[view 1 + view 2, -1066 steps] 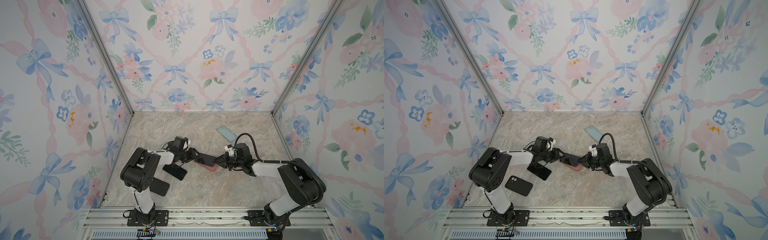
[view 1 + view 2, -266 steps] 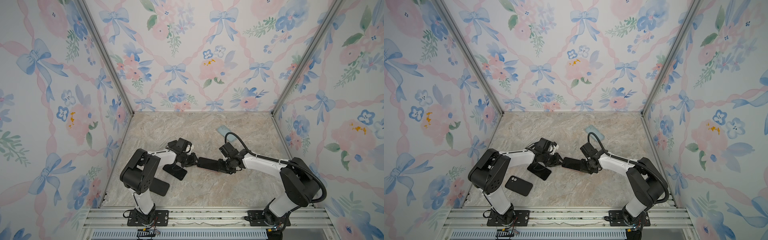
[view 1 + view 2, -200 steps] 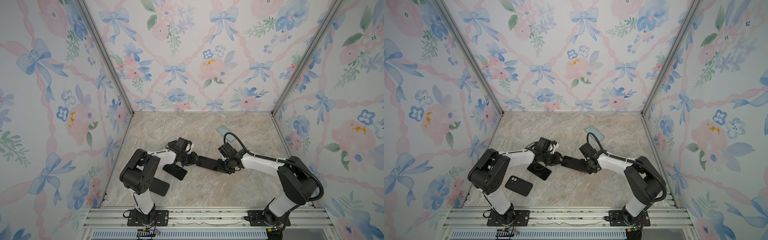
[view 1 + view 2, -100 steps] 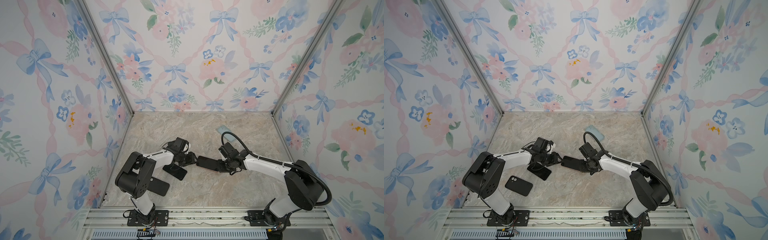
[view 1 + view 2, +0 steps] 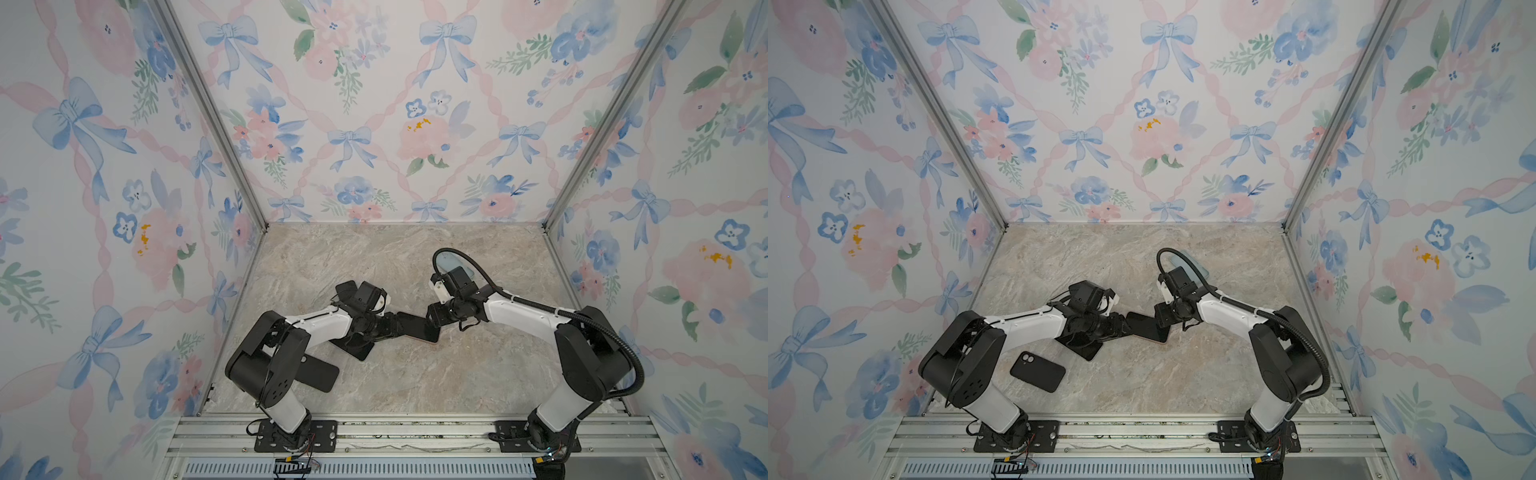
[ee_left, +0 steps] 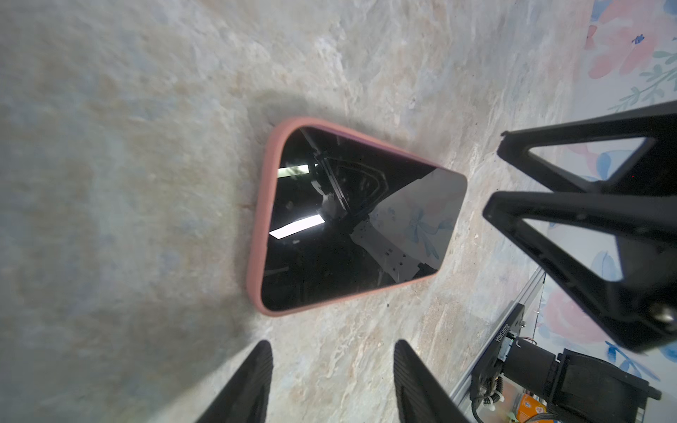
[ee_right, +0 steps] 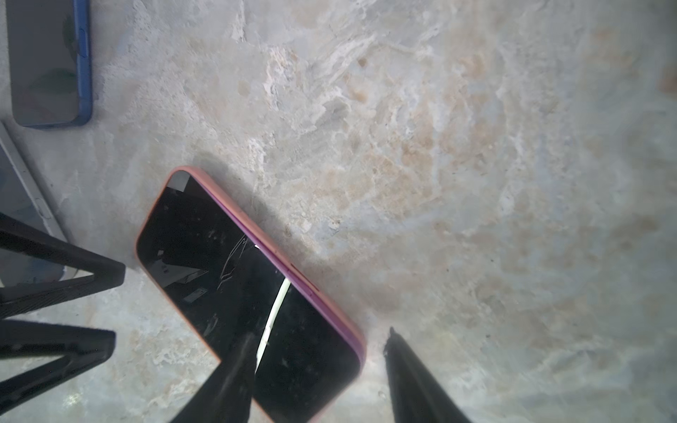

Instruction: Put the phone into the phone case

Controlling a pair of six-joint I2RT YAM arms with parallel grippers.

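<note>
The pink case lies at a slant with its ends (image 6: 263,218) toward my grippers. Next, I turn it until its long sides (image 7: 287,270) face my grippers before I press the phone in.
A phone with a dark screen (image 5: 415,328) (image 5: 1147,327) lies face up on the marble table inside a pink phone case (image 6: 261,227) (image 7: 315,295). The case's rim shows along the phone's (image 6: 351,234) sides. My left gripper (image 5: 390,326) (image 6: 331,344) is open just short of one end of the phone, with nothing between its fingers. At the other end my right gripper (image 5: 432,320) (image 7: 318,335) is open. One of its fingers hangs over the screen (image 7: 219,278) and the other is outside the case's edge.
A second black phone (image 5: 355,347) (image 5: 1086,347) lies under the left wrist. A black case (image 5: 1038,371) (image 5: 322,376) with a camera cutout lies near the left arm's base. A blue-cased phone (image 7: 47,62) (image 5: 1190,264) rests behind the right wrist. Patterned walls stand on three sides.
My right gripper has gone from shut to open at the phone's end. My left gripper has stayed part open. The cased phone has stayed flat between them.
</note>
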